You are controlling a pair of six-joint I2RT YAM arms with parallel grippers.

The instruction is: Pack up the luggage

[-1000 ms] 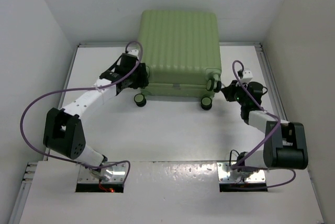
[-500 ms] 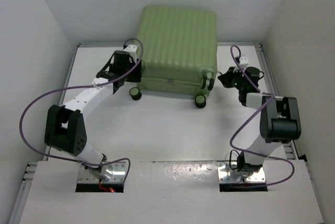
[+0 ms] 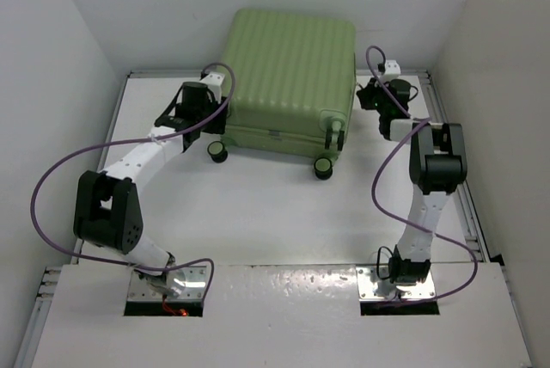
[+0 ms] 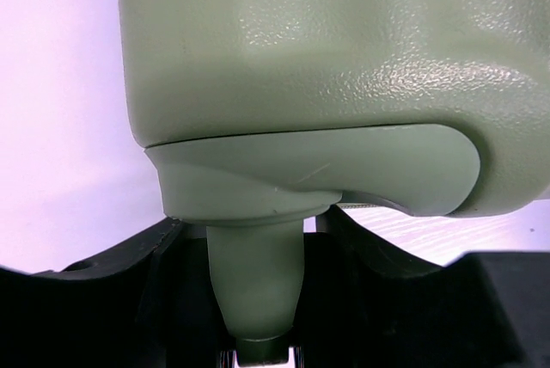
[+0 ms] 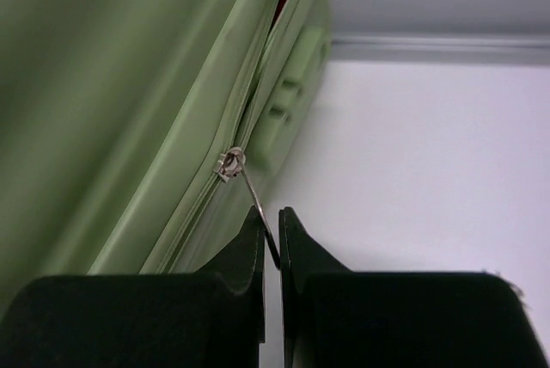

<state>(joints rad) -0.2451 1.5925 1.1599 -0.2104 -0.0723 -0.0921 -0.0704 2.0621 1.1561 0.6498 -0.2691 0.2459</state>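
Note:
The suitcase's gaping seam [image 5: 282, 11] beside my right gripper leads toward the back wall. Next, my left gripper turns the suitcase by its other wheel corner [image 3: 333, 123] first.
The luggage [image 3: 292, 67] is a large light-green ribbed suitcase lying flat at the back of the table, its black wheels [image 3: 219, 152] facing me. My left gripper [image 3: 209, 121] sits at its near left corner. In the left wrist view the jaws [image 4: 256, 299] are closed round the green wheel post [image 4: 256, 273] under the shell [image 4: 344, 58]. My right gripper [image 3: 368, 95] is at the suitcase's right side, shut on the thin metal zipper pull [image 5: 258, 200]. The slider [image 5: 229, 164] sits on the seam, and beyond it the seam gapes slightly.
The white table [image 3: 258, 213] is boxed in by white walls on three sides. A metal rail [image 3: 440, 119] runs along its right edge, close to the right arm. Purple cables loop off both arms.
My right gripper has travelled back along the suitcase's right side with the zipper pull. The suitcase has shifted back and turned slightly, and my left gripper went with its corner.

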